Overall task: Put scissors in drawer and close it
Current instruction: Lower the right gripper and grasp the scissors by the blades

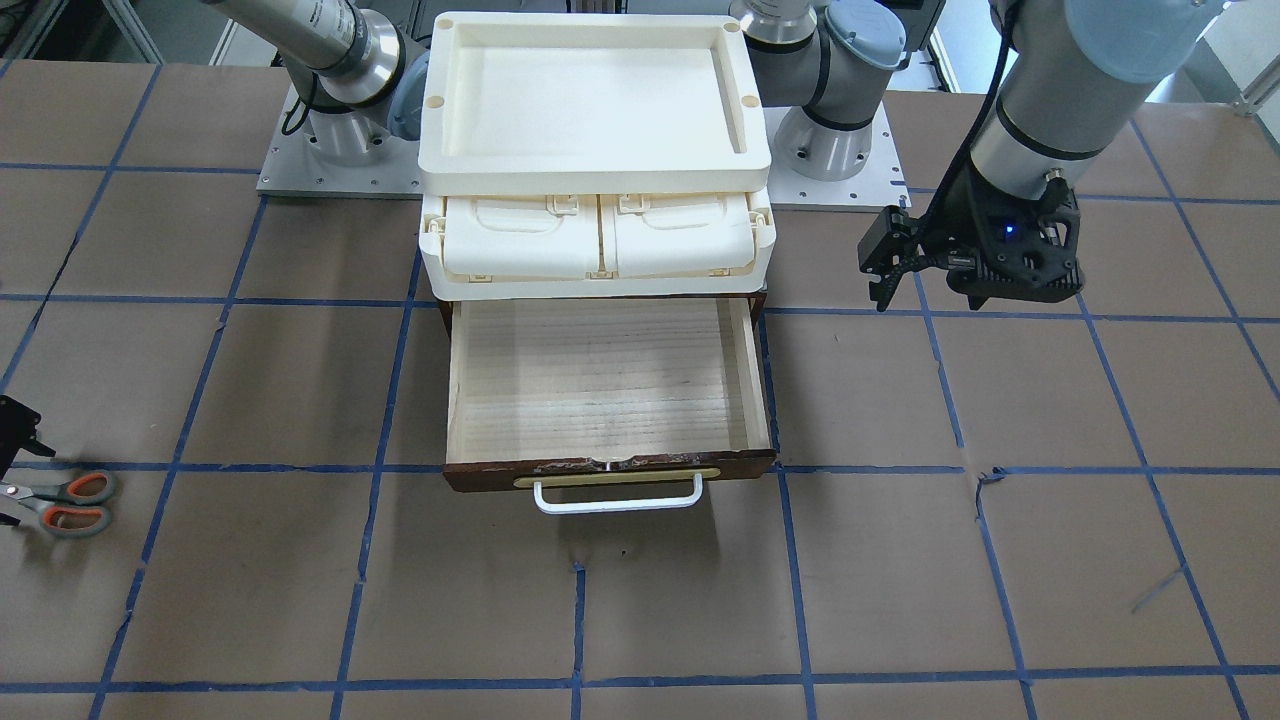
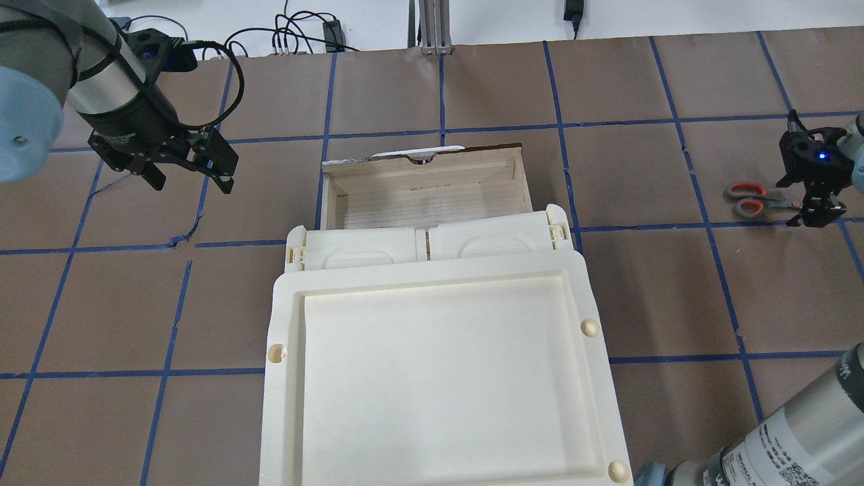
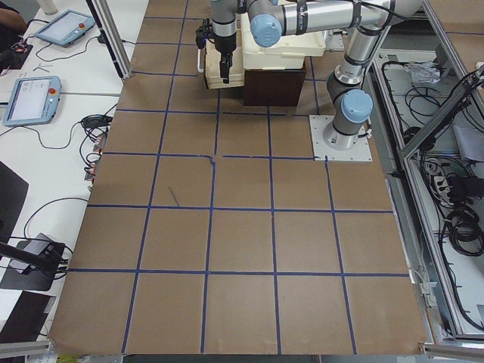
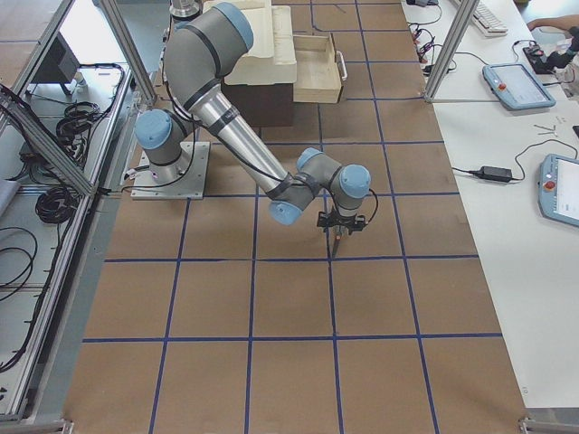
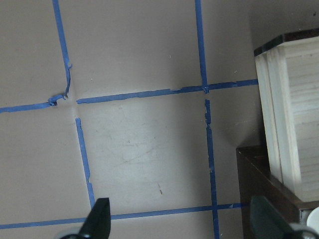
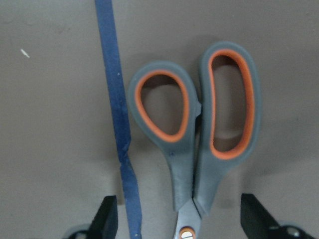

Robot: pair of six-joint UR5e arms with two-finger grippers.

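Observation:
The scissors' handles touch at the small stop (image 6: 198,108) between the loops, so I expect the scissors (image 1: 43,494) to stay closed when the robot picks them up by the pivot end.
The scissors (image 1: 70,503) lie flat on the brown paper, far off to the robot's right of the drawer. They also show in the overhead view (image 2: 752,199) and the right wrist view (image 6: 199,139). My right gripper (image 6: 180,223) is open, low over them, with a finger on each side of the pivot. It also shows in the overhead view (image 2: 813,202). The drawer (image 1: 610,470) is pulled open and holds nothing. My left gripper (image 5: 182,224) is open and empty, above the table to the drawer's left side (image 2: 145,169).
A cream plastic tray (image 1: 590,165) sits on top of the cream lidded compartments (image 1: 600,240) above the drawer. The white bar handle (image 1: 618,497) sticks out from the drawer front. Blue tape lines cross the brown paper table.

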